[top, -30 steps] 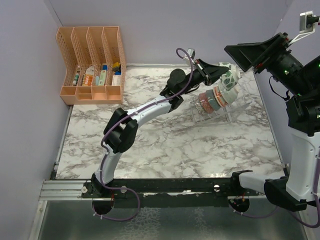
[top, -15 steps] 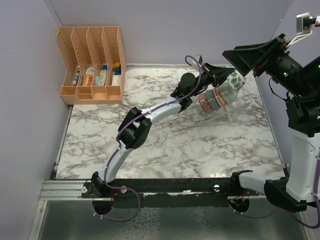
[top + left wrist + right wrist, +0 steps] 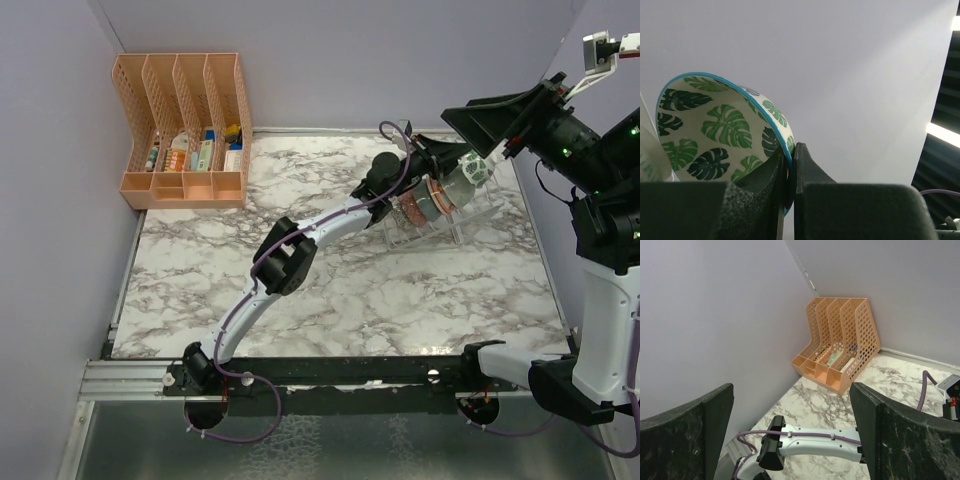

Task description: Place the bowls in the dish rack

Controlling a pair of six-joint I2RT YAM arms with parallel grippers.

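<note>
The leaf print bowl [image 3: 477,168] is hanging on edge with its hollow toward the bowl row, so my left gripper keeps bringing it down until it rests in the rack [image 3: 489,203].
The clear dish rack [image 3: 478,212] stands at the back right of the table with several bowls [image 3: 425,204] leaning in a row in it. My left gripper [image 3: 452,160] is shut on the rim of the green-blue leaf print bowl [image 3: 468,170] and holds it over the rack's far end. In the left wrist view the bowl [image 3: 715,135] fills the lower left, its blue rim pinched between the fingers [image 3: 805,170]. My right gripper [image 3: 497,118] is open and empty, raised above the rack; its wide-apart fingers [image 3: 900,435] show in the right wrist view.
An orange plastic file organiser [image 3: 185,130] with small items stands at the back left corner; it also shows in the right wrist view [image 3: 837,355]. The walls close in on the left, back and right. The left arm [image 3: 300,245] stretches diagonally across the marble table [image 3: 330,290].
My left arm has reached slightly farther right and down, keeping the leaf print bowl over the rack's far end. The right gripper has barely moved.
</note>
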